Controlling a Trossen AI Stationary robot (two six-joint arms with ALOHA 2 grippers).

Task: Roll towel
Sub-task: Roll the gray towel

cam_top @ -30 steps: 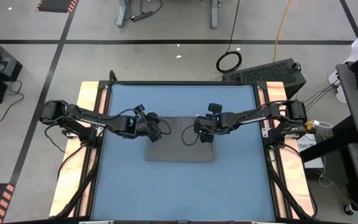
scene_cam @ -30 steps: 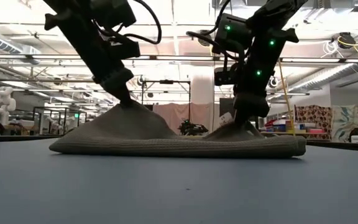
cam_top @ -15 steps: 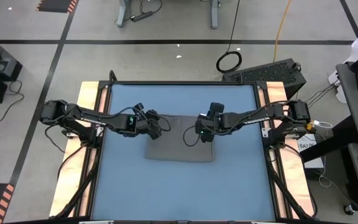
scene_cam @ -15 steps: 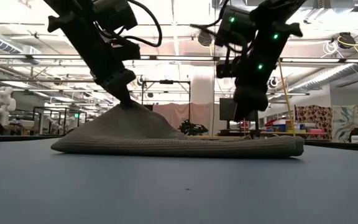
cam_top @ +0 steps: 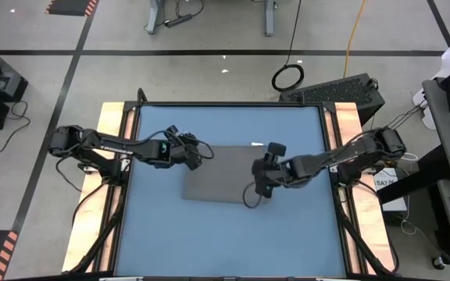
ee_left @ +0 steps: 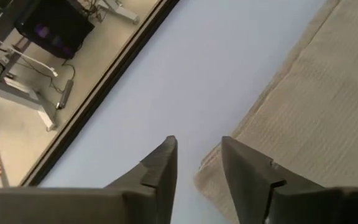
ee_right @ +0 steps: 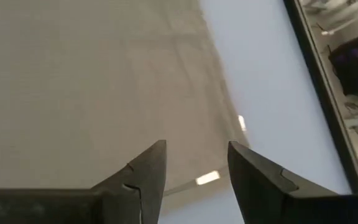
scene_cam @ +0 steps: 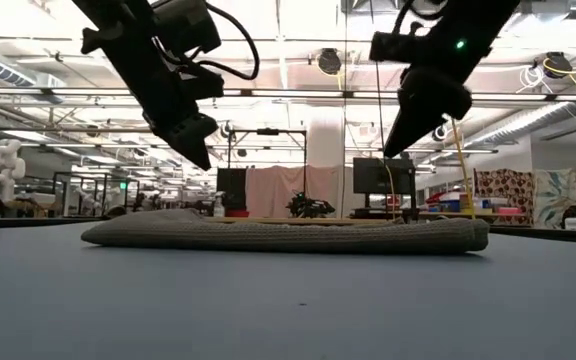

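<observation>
My right gripper is to swing the towel's tagged end (cam_top: 257, 149) toward the table's near edge before rolling, as the towel has its long side (cam_top: 217, 200) parallel to that edge.
The grey-brown towel (cam_top: 225, 176) lies flat on the blue table, in more than one layer as the low view (scene_cam: 288, 233) shows. My left gripper (cam_top: 202, 157) is open and empty above the towel's far left corner (ee_left: 213, 177), clear of the cloth (scene_cam: 200, 155). My right gripper (cam_top: 262, 186) is open and empty above the towel's right edge, also raised clear (scene_cam: 393, 145). Its wrist view shows the cloth (ee_right: 92, 74) and a small white tag (ee_right: 207, 178) at the edge.
Bare blue tabletop (cam_top: 225, 242) surrounds the towel on all sides, widest toward the near edge. Wooden side rails (cam_top: 116, 125) and a black frame border the table. The room beyond holds desks and cables.
My right gripper has let go of the towel's right part, risen and gone toward the near edge. Then my left gripper has let go of the raised peak at the left. The lifted cloth has fallen, and the towel now lies flat.
</observation>
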